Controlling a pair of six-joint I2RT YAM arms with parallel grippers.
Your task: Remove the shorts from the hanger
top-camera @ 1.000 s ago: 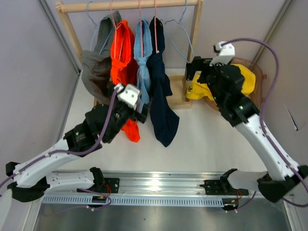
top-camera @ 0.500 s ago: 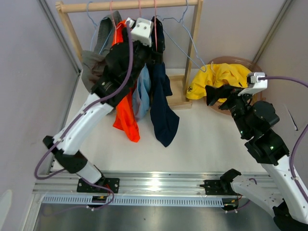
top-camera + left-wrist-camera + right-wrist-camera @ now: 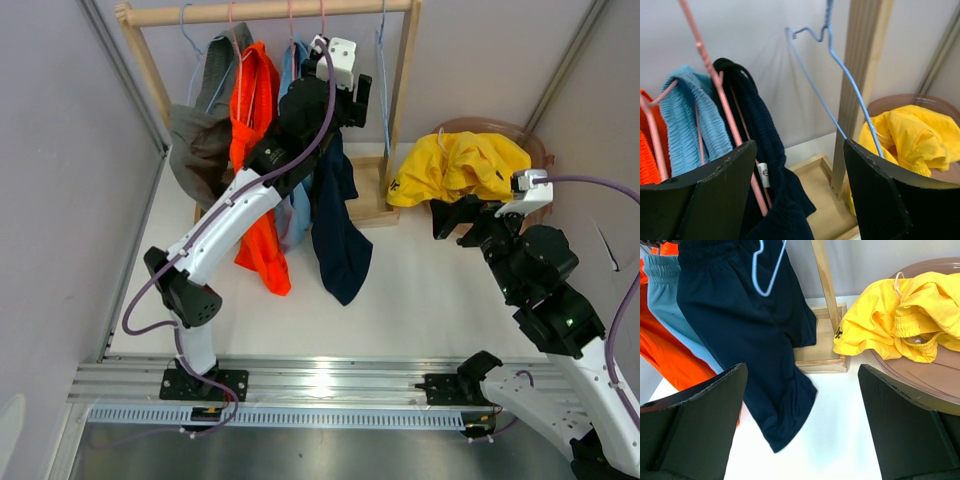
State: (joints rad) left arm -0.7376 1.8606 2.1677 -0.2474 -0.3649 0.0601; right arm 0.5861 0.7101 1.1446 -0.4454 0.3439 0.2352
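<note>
The empty blue hanger's wire point(image 3: 835, 122) lies across the finger of the robot's left gripper, so the left gripper should shift over and center itself on the navy shorts' pink hanger point(image 3: 732, 120) before it closes.
Four shorts hang on hangers from the wooden rail point(image 3: 270, 12): grey shorts point(image 3: 200, 140), orange shorts point(image 3: 255, 120), light blue shorts point(image 3: 297, 205) and navy shorts point(image 3: 340, 230). The yellow shorts point(image 3: 465, 165) lie in a brown bowl point(image 3: 535, 150) at the right. My left gripper point(image 3: 358, 100) is open and empty, held high beside the navy shorts' waistband point(image 3: 760, 145), with a pink hanger point(image 3: 720, 90) near its left finger. My right gripper point(image 3: 455, 218) is open and empty, high over the table, facing the navy shorts point(image 3: 740, 315) and the yellow shorts point(image 3: 890, 320).
An empty blue wire hanger point(image 3: 840, 65) hangs by the rack's right wooden post point(image 3: 860, 75). The rack's wooden base point(image 3: 822, 357) stands on the white table. Grey walls close in on both sides. A metal rail point(image 3: 320, 385) runs along the near edge.
My left arm rose from low beside the orange shorts to the top of the rack, then shifted right. My right arm drew back from the yellow shorts, which stay in the bowl.
</note>
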